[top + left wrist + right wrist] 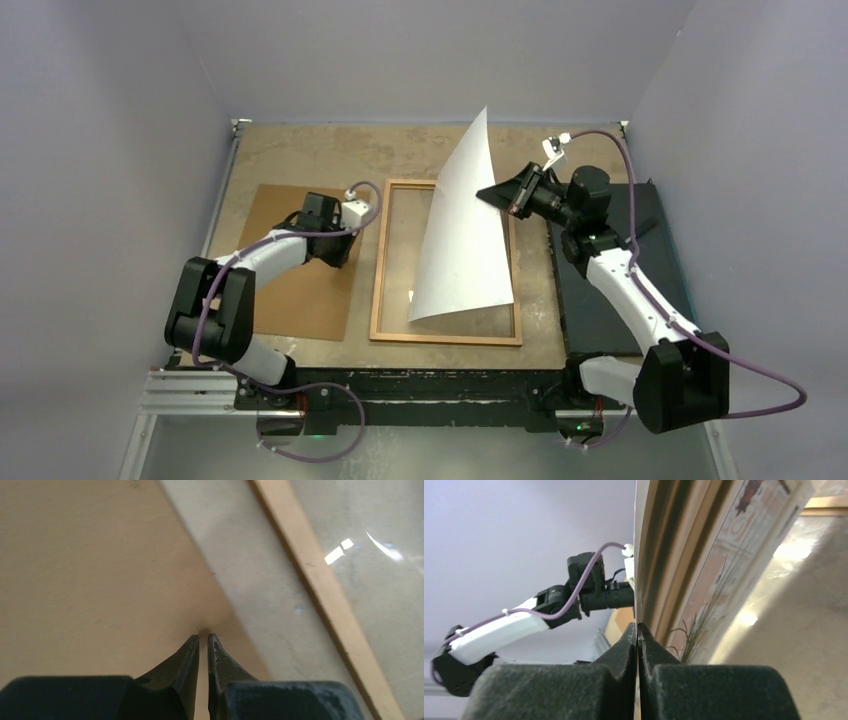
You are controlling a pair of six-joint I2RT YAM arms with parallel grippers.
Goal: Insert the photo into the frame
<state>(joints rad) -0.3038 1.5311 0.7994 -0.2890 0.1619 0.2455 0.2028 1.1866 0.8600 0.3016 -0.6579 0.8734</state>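
Note:
Next, my right gripper lowers the photo flat toward that rail by the backing board, since it stands tilted with its lower corner short of the rail.
The photo stands tilted above the frame, whitish back toward the top camera, its lower corner drooping over the frame's glass. My right gripper is shut on its right edge. In the right wrist view the print's beige and dark bands run up from the pinching gripper. My left gripper hovers low over the brown backing board, left of the frame. Its tips are a narrow slit apart with nothing between them, close to the board's right edge; the frame's rail runs to the right.
A black slab lies right of the frame, under my right arm. Glass fills the frame and shows bright reflections. Grey walls enclose the table at the back and on both sides.

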